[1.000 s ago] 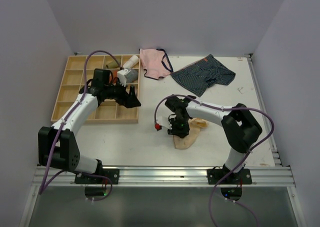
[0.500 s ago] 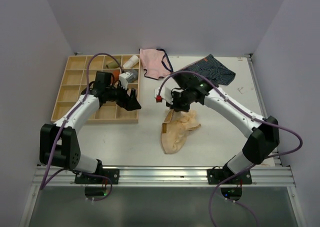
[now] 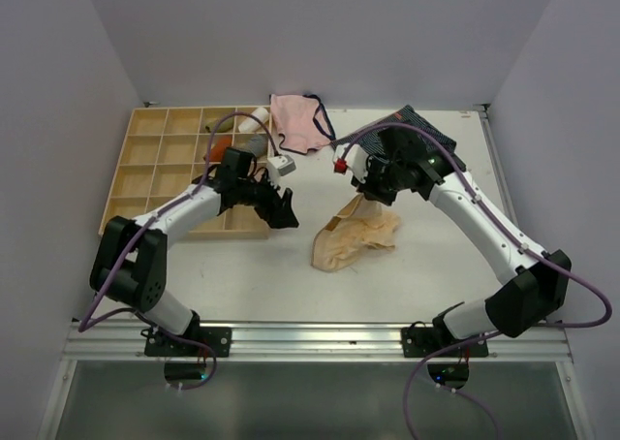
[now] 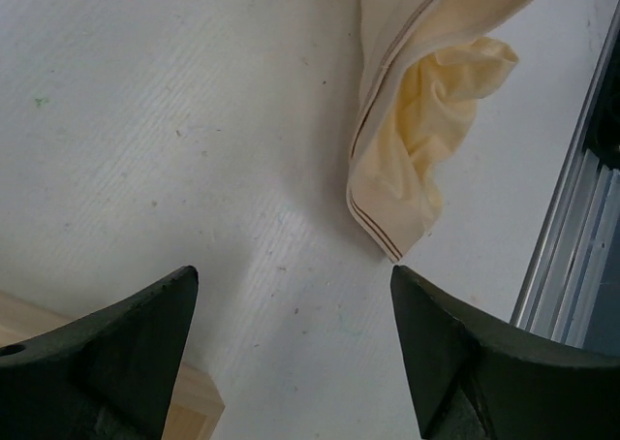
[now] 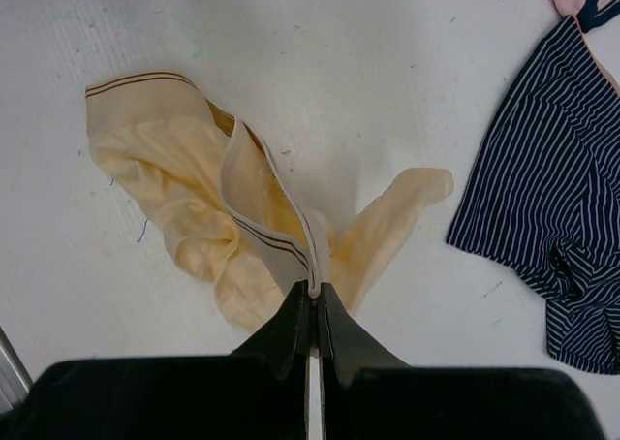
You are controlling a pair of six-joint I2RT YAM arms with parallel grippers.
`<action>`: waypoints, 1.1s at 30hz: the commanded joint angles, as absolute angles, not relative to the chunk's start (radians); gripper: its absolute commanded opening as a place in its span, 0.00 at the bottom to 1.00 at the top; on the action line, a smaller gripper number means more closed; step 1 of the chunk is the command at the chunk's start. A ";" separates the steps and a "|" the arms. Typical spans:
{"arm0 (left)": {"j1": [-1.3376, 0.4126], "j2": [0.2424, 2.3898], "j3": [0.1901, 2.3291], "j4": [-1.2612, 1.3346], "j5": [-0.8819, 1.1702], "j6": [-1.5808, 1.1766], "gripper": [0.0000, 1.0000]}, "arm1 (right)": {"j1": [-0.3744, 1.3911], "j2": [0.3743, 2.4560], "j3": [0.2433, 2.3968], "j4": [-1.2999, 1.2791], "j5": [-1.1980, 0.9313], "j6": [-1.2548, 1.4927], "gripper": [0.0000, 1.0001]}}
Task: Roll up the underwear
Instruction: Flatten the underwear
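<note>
My grippers will lift both ends. The waistband (image 4: 376, 110) goes unbroken to the lower corner next to bunched cloth, so the underwear (image 3: 356, 241) will then hang open below it.
The pale peach-beige underwear (image 3: 351, 240) lies crumpled at the table's middle, one edge lifted. My right gripper (image 3: 368, 196) is shut on its waistband; in the right wrist view (image 5: 313, 290) the band sits pinched between the fingertips and the cloth (image 5: 184, 222) hangs down to the table. My left gripper (image 3: 286, 212) is open and empty, just left of the cloth. In the left wrist view (image 4: 291, 309) the underwear's lower corner (image 4: 407, 183) lies just beyond the right fingertip (image 4: 426, 314).
A wooden compartment tray (image 3: 145, 169) stands at the left with a few small items in its back cells. The pink pair with dark trim (image 3: 295, 122) and the navy striped pair (image 3: 402, 135) lie at the back. The metal rail (image 3: 310, 341) runs along the near edge.
My right gripper has lifted the underwear's waistband and carried it back and right. My left gripper has moved from over the tray to the right, beside the cloth.
</note>
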State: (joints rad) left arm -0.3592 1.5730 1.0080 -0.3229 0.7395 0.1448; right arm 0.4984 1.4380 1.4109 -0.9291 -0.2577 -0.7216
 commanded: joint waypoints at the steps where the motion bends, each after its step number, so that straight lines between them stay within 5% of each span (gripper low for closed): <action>1: -0.397 1.569 0.961 -0.224 0.830 0.176 0.85 | 0.491 1.397 1.419 -0.923 -0.206 -0.669 0.00; 26: -0.607 1.867 0.945 0.110 0.982 0.043 0.82 | 0.446 1.299 1.436 -0.859 -0.130 -0.592 0.00; 29: -0.612 1.893 0.957 0.123 0.971 0.012 0.68 | 0.430 1.289 1.443 -0.850 -0.124 -0.600 0.00; 33: -0.598 1.835 0.983 0.078 0.902 0.049 0.30 | 0.367 1.269 1.448 -0.833 -0.100 -0.607 0.00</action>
